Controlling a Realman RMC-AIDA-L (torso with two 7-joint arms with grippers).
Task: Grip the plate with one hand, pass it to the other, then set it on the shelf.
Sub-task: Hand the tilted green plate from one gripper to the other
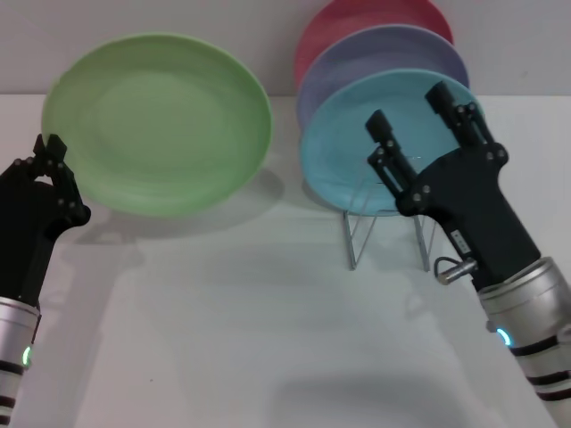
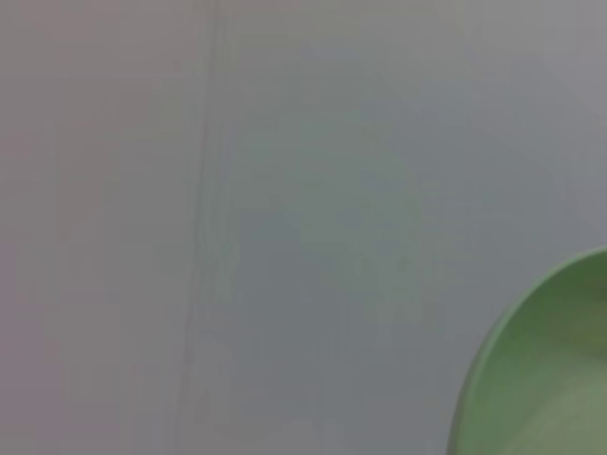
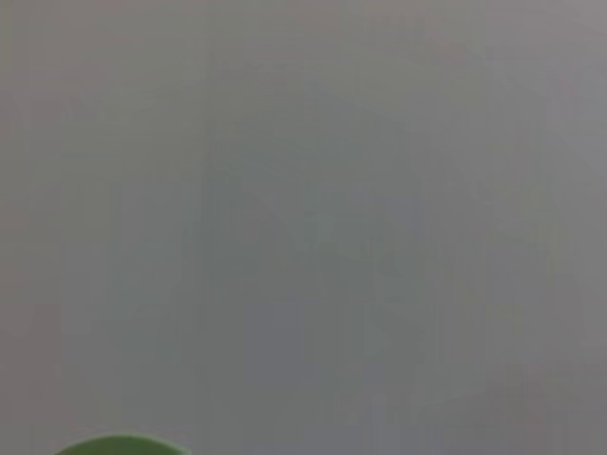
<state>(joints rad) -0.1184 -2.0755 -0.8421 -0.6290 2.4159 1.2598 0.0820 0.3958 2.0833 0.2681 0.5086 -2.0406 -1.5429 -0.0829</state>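
Observation:
I should keep moving my right gripper to the opposite rim (image 1: 268, 129) and close it there, as that rim is free and my left gripper is on one side of the green plate (image 1: 78, 173).
The light green plate (image 1: 159, 122) is held tilted up above the white table at the left, facing me, and casts a shadow below. My left gripper (image 1: 52, 160) is shut on its lower left rim. The plate's edge also shows in the left wrist view (image 2: 550, 370) and as a sliver in the right wrist view (image 3: 119, 445). My right gripper (image 1: 406, 105) is open and empty, raised at the right in front of the turquoise plate (image 1: 357, 169), apart from the green plate. The wire shelf (image 1: 359, 234) stands behind it at the centre right.
The shelf holds three upright plates: the turquoise one at the front, a lavender one (image 1: 375, 49) behind it and a red one (image 1: 348, 22) at the back. The white table (image 1: 268, 339) stretches toward me, with a wall behind.

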